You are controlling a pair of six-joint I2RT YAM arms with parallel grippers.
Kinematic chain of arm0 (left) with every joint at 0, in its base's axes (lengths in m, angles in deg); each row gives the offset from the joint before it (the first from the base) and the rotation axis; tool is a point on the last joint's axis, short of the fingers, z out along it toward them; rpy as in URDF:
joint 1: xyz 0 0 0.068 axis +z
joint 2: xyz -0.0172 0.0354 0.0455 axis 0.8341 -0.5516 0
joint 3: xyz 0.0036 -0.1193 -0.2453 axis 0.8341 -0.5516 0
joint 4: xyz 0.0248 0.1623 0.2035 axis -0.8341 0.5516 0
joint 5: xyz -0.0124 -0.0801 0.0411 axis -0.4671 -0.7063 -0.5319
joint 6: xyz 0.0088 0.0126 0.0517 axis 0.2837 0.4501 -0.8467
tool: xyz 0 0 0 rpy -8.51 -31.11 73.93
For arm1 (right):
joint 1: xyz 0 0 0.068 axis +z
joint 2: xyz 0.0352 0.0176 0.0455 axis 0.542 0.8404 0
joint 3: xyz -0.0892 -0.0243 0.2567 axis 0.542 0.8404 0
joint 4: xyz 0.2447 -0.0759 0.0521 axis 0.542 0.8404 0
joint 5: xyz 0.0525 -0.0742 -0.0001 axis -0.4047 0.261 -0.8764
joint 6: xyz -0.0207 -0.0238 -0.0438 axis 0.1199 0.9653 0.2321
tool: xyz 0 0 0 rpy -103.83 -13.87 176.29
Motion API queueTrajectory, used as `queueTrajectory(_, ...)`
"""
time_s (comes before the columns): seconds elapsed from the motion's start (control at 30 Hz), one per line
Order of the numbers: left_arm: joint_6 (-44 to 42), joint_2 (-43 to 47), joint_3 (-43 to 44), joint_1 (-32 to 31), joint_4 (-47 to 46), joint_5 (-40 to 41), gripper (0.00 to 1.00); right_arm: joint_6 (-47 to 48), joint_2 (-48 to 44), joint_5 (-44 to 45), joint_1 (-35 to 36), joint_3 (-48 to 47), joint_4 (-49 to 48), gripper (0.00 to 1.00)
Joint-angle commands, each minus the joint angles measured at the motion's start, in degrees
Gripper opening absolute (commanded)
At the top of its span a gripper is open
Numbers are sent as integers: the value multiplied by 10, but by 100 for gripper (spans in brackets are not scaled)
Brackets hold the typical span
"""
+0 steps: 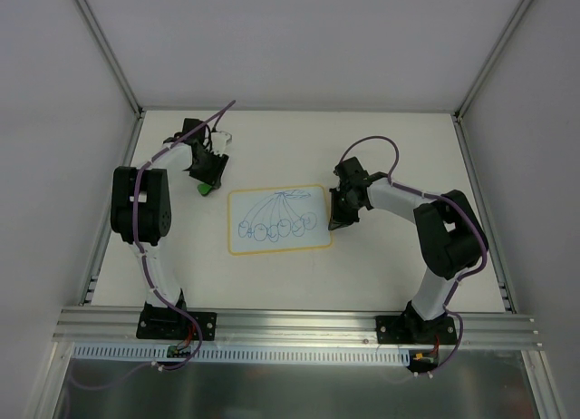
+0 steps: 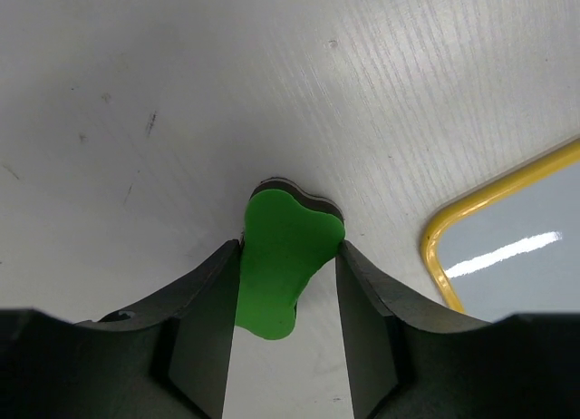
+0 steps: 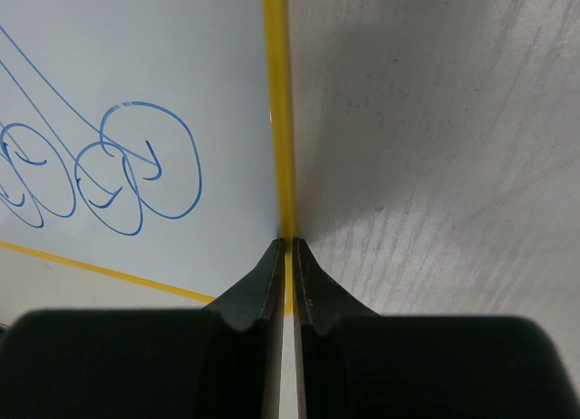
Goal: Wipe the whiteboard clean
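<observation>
The robot's left gripper has the green eraser (image 2: 288, 233) at a slant between its fingers, so it should open them, line up and close straight on the green eraser's narrow middle (image 2: 278, 267).
The whiteboard (image 1: 277, 219) lies flat mid-table, yellow-rimmed, with blue scribbled loops (image 1: 276, 227) on its face. Left of its far corner sits the green eraser (image 1: 207, 189). My left gripper (image 1: 207, 178) is down over it. In the left wrist view both fingertips touch the sides of the eraser (image 2: 281, 256), which stands between the jaws of the left gripper (image 2: 290, 247); the board's corner (image 2: 507, 247) shows at the right. My right gripper (image 1: 337, 221) is shut, with its tips on the board's right rim (image 3: 281, 120). The right gripper (image 3: 288, 242) holds nothing.
The white table (image 1: 399, 147) is walled by grey panels, with an aluminium rail (image 1: 290, 324) along the near edge where both arm bases are bolted. The right arm's elbow (image 1: 449, 228) stands to the right of the board.
</observation>
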Motion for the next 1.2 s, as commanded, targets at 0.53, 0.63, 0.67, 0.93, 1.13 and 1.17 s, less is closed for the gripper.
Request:
queueTrajectory(0.53,166,48,-14,-9,22,46,64,6,6,-2,2,2,-8,7)
queueTrajectory(0.63,137,51,-3,-8,22,38,67,5,5,-2,2,2,-9,7)
queueTrajectory(0.67,126,52,3,-8,22,30,67,6,5,-2,1,2,-9,7)
queueTrajectory(0.93,28,56,-9,-8,25,17,61,6,2,-1,2,5,-9,7)
queueTrajectory(1.13,11,43,-21,-8,30,25,55,6,5,-3,2,4,-9,7)
queueTrajectory(1.17,10,42,-20,-8,30,24,54,6,4,-3,2,4,-9,7)
